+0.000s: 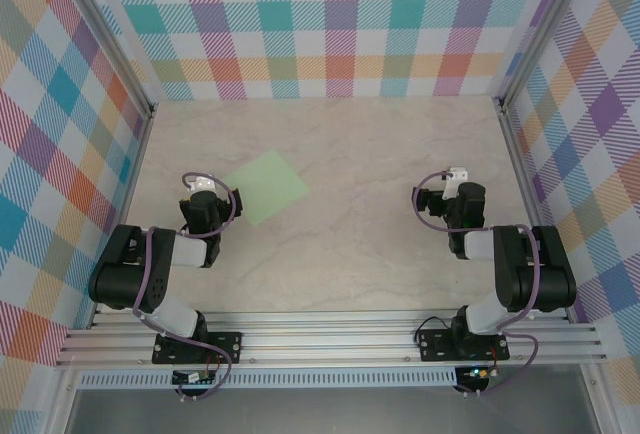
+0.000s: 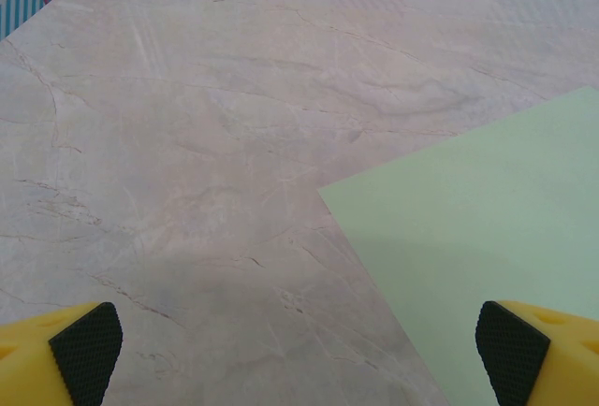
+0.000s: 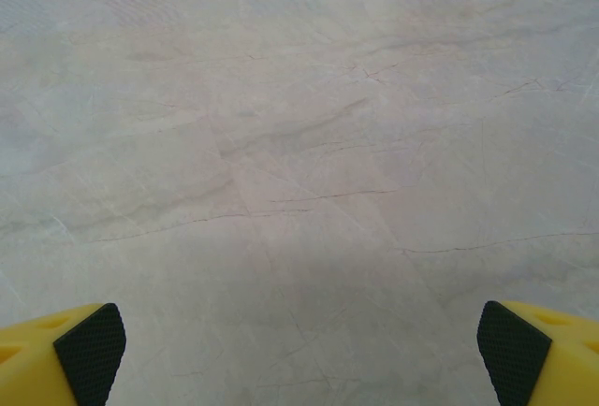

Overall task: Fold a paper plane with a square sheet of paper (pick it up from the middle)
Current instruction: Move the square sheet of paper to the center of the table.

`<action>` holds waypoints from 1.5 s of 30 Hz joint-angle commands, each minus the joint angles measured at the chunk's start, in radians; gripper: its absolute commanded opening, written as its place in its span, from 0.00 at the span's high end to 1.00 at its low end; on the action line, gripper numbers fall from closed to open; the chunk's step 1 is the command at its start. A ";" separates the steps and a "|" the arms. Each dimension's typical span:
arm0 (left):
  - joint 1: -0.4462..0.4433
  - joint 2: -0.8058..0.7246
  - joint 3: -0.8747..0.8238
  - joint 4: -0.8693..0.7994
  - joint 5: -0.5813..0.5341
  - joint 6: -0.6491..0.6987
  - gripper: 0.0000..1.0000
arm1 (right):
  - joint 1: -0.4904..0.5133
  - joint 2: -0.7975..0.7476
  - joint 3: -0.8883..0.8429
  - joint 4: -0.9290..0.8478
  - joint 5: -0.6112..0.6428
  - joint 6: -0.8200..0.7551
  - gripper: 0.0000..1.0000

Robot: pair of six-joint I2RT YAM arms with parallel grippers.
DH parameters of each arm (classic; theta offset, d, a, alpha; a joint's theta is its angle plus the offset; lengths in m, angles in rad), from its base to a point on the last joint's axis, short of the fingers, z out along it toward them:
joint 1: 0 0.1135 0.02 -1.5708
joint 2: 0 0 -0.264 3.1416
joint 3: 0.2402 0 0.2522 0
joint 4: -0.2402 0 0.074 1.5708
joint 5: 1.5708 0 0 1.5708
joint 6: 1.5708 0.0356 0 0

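Observation:
The square sheet (image 1: 268,188) is lying crooked and far from the robot's right gripper, so next the left gripper slides it toward the table's middle (image 1: 322,226) and turns it square before the robot folds it.
A pale green square sheet of paper (image 1: 265,187) lies flat on the marble table, turned like a diamond, left of centre. My left gripper (image 1: 203,190) sits just left of the sheet's near-left corner, open, nothing between its yellow fingers. In the left wrist view the sheet (image 2: 487,238) fills the right side, one corner pointing left, and the left gripper (image 2: 299,355) hovers over bare table at its edge. My right gripper (image 1: 455,179) rests open far to the right of the sheet; the right wrist view has the right gripper (image 3: 301,355) over bare marble. No paper plane shape is in view.
The marble table (image 1: 360,154) is walled by checked panels at the back (image 1: 330,24) and both sides. An aluminium rail (image 1: 330,339) carrying both arm bases runs along the near edge.

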State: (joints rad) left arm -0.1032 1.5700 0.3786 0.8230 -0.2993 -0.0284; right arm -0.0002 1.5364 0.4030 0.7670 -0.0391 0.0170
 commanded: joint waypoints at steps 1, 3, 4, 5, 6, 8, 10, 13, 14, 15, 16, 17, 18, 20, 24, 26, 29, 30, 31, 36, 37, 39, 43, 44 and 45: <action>-0.003 -0.006 0.015 0.041 -0.001 0.016 0.00 | -0.005 -0.010 0.024 0.017 -0.027 -0.009 0.00; -0.002 -0.005 0.014 0.041 0.000 0.017 0.00 | -0.004 -0.009 0.023 0.017 -0.026 -0.010 0.00; -0.002 -0.006 0.012 0.042 -0.001 0.016 0.00 | -0.004 -0.009 0.023 0.017 -0.027 -0.010 0.00; -0.001 -0.008 0.011 0.044 0.003 0.017 0.00 | -0.005 -0.009 0.023 0.018 -0.027 -0.010 0.00; -0.003 -0.009 0.013 0.041 0.011 0.022 0.00 | -0.005 -0.010 0.023 0.018 -0.027 -0.011 0.00; -0.001 -0.027 -0.010 0.069 0.069 0.044 0.00 | -0.005 -0.011 0.022 0.023 -0.026 -0.011 0.00; -0.003 -0.075 -0.050 0.100 0.041 0.033 0.00 | -0.004 -0.027 0.025 0.003 -0.031 -0.015 0.00; 0.020 -0.224 -0.038 -0.073 -0.017 -0.028 0.00 | -0.004 -0.115 0.037 -0.103 -0.017 -0.003 0.00; 0.028 -0.275 -0.034 -0.120 0.003 -0.033 0.00 | -0.004 -0.152 0.070 -0.225 -0.008 0.019 0.00; 0.029 -0.318 -0.040 -0.140 0.011 -0.037 0.00 | -0.004 -0.173 0.101 -0.313 0.003 0.047 0.00; 0.031 -0.369 -0.045 -0.164 0.014 -0.051 0.00 | -0.005 -0.186 0.117 -0.357 0.000 0.067 0.00; 0.031 -0.421 -0.045 -0.199 0.016 -0.067 0.00 | -0.005 -0.205 0.113 -0.378 -0.013 0.081 0.00; 0.032 -0.470 -0.033 -0.259 0.013 -0.088 0.00 | -0.004 -0.231 0.110 -0.401 -0.015 0.093 0.00; 0.034 -0.546 0.035 -0.461 -0.020 -0.149 0.00 | -0.004 -0.286 0.132 -0.489 0.007 0.140 0.00; 0.033 -0.609 0.147 -0.741 -0.007 -0.258 0.00 | -0.004 -0.344 0.283 -0.800 -0.033 0.219 0.00; 0.036 -0.623 0.161 -0.790 -0.001 -0.339 0.00 | -0.005 -0.348 0.354 -0.941 -0.005 0.293 0.00; 0.035 -0.641 0.162 -0.812 0.038 -0.413 0.00 | -0.005 -0.329 0.448 -1.075 -0.003 0.325 0.00; 0.034 -0.647 0.156 -0.798 0.073 -0.413 0.00 | -0.005 -0.321 0.457 -1.087 -0.022 0.338 0.00; 0.033 -0.650 0.149 -0.782 0.094 -0.419 0.00 | -0.004 -0.310 0.464 -1.095 -0.064 0.336 0.00; 0.034 -0.580 0.205 -0.841 0.271 -0.457 0.00 | -0.005 -0.219 0.508 -1.134 -0.338 0.343 0.00; 0.034 -0.532 0.241 -0.875 0.328 -0.456 0.00 | -0.005 -0.213 0.497 -1.115 -0.370 0.363 0.00; 0.027 -0.442 0.291 -0.907 0.409 -0.458 0.05 | -0.005 -0.208 0.476 -1.074 -0.428 0.398 0.00; -0.020 -0.269 0.380 -0.946 0.462 -0.460 0.10 | -0.004 -0.190 0.467 -1.047 -0.501 0.425 0.00; -0.039 -0.231 0.409 -0.960 0.461 -0.461 0.09 | -0.004 -0.185 0.467 -1.050 -0.509 0.424 0.00; -0.056 -0.191 0.435 -0.973 0.457 -0.458 0.10 | -0.004 -0.183 0.467 -1.052 -0.515 0.421 0.00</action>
State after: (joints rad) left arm -0.1184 1.3186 0.7502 -0.0769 0.0887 -0.4770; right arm -0.0010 1.3384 0.8772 -0.2924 -0.4557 0.4122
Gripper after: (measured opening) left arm 0.905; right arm 0.997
